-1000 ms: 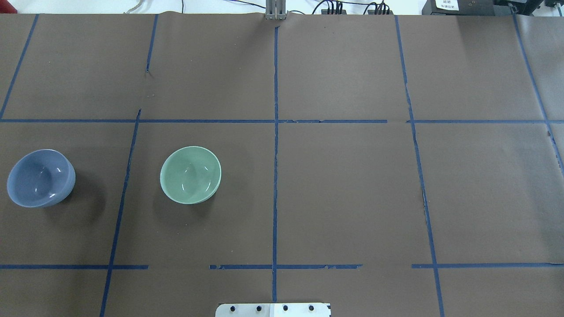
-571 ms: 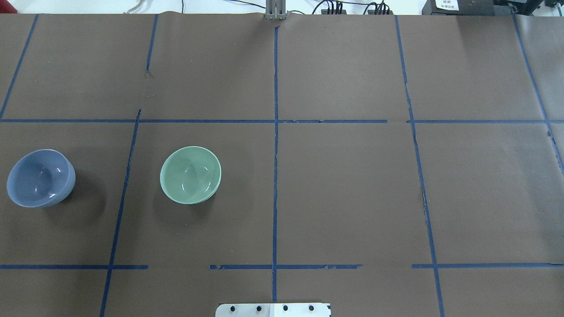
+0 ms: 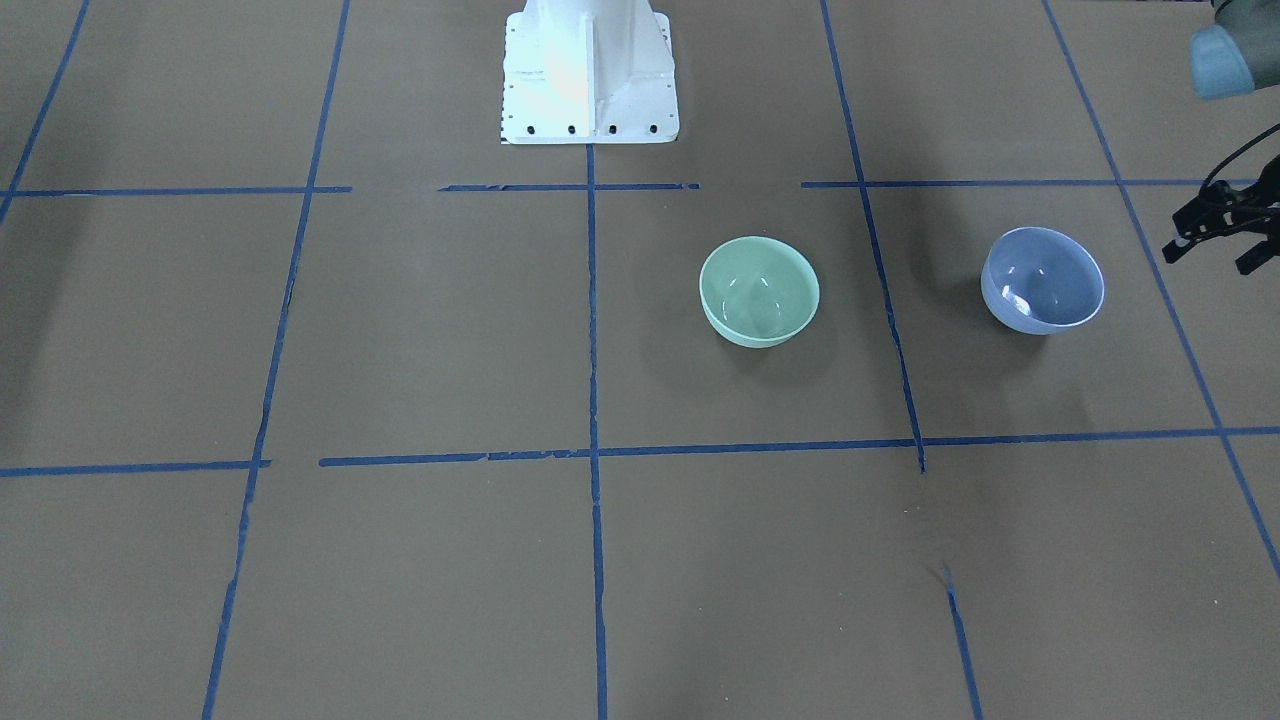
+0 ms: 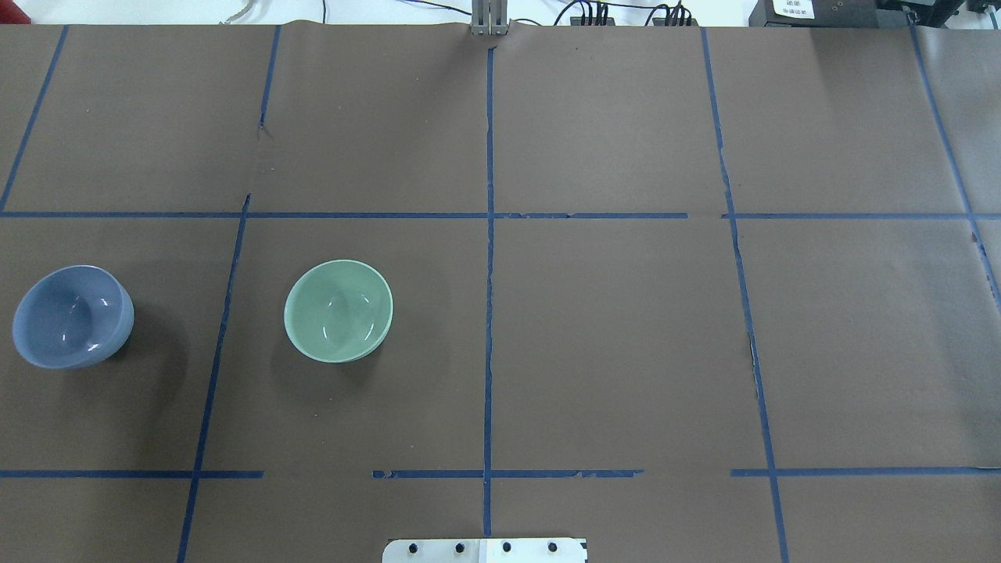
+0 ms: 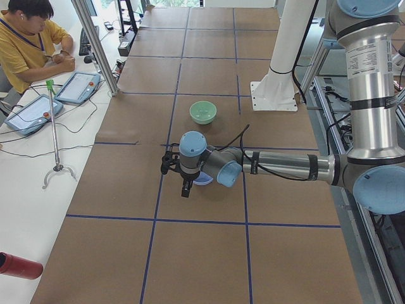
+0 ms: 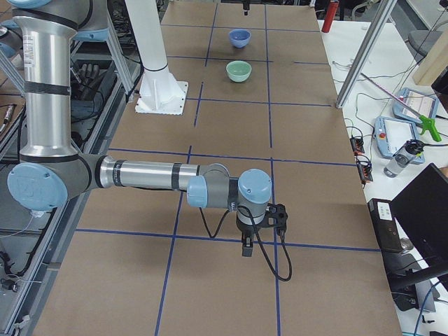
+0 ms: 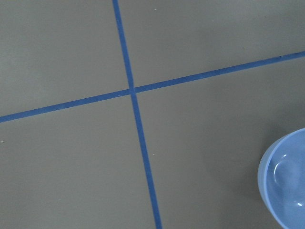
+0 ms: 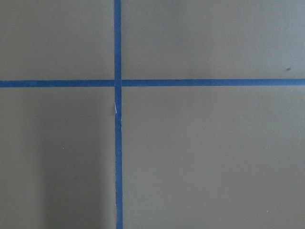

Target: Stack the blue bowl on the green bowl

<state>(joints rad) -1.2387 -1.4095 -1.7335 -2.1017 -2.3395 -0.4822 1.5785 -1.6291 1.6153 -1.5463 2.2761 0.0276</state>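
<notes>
My gripper will lower the blue bowl [image 3: 1042,281] and it will nest almost to its rim, since the green bowl is empty [image 3: 759,292] and tapers like the blue one.
The blue bowl [image 4: 72,317] stands upright and empty at the table's left, and also shows in the front view [image 3: 1043,280] and at the left wrist view's right edge [image 7: 286,183]. The green bowl [image 4: 338,310] stands upright and empty to its right, apart from it [image 3: 759,291]. My left gripper [image 3: 1215,255] hovers just outside the blue bowl, cut off by the frame edge; it is wide open. In the left side view the left gripper [image 5: 185,189] hides most of the blue bowl. My right gripper [image 6: 246,246] hangs open over bare table far from both bowls.
Brown paper with blue tape grid lines [image 4: 489,313] covers the table. The white robot base [image 3: 588,70] stands at the near middle edge. An operator [image 5: 28,38] sits beyond the far side with tablets [image 5: 28,114].
</notes>
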